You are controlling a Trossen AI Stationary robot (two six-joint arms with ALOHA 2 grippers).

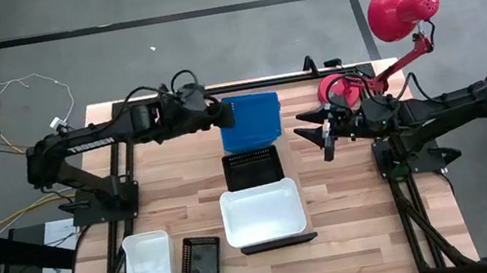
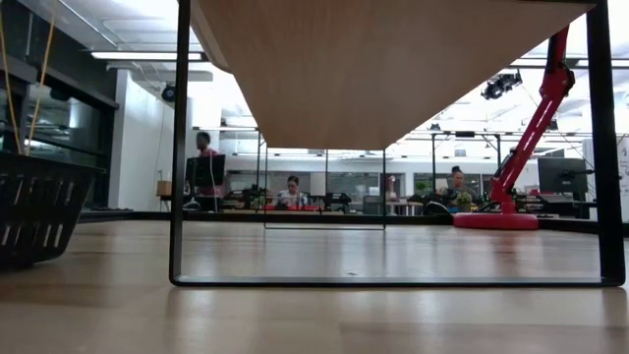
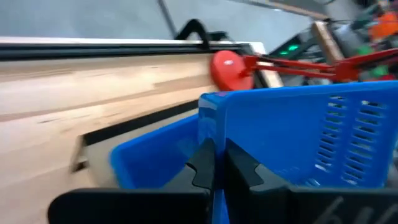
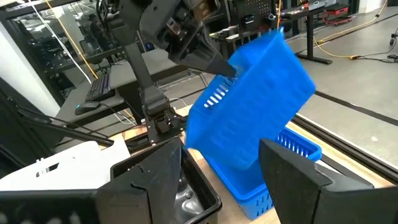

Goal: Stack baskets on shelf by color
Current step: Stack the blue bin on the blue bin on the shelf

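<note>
Next, I let go of the upper basket's rim with my left gripper, then gently push the basket down with closed fingers, because the upper blue basket is tilted above the lower one.
My left gripper is shut on a bright blue perforated basket, which hangs tilted above a second blue basket at the far end of the shelf. Seen from above, a black mesh basket and a white basket sit in line on the shelf nearer the front, by its dark end rail. Another white basket and a black one rest on the tabletop at the near left. My right gripper is open and hovers to the right of the shelf. My left gripper pinches the top edge of one side wall of the blue basket, one finger on each face of the wall. It comes in from the table's left, slanting slightly down. The basket is lifted and tilted; whether its low edge touches the blue basket beneath, I cannot tell.
A red desk lamp stands with its base at the table's far right, close behind my right arm. The shelf's dark legs rise from the tabletop. People sit at desks in the room beyond the table.
</note>
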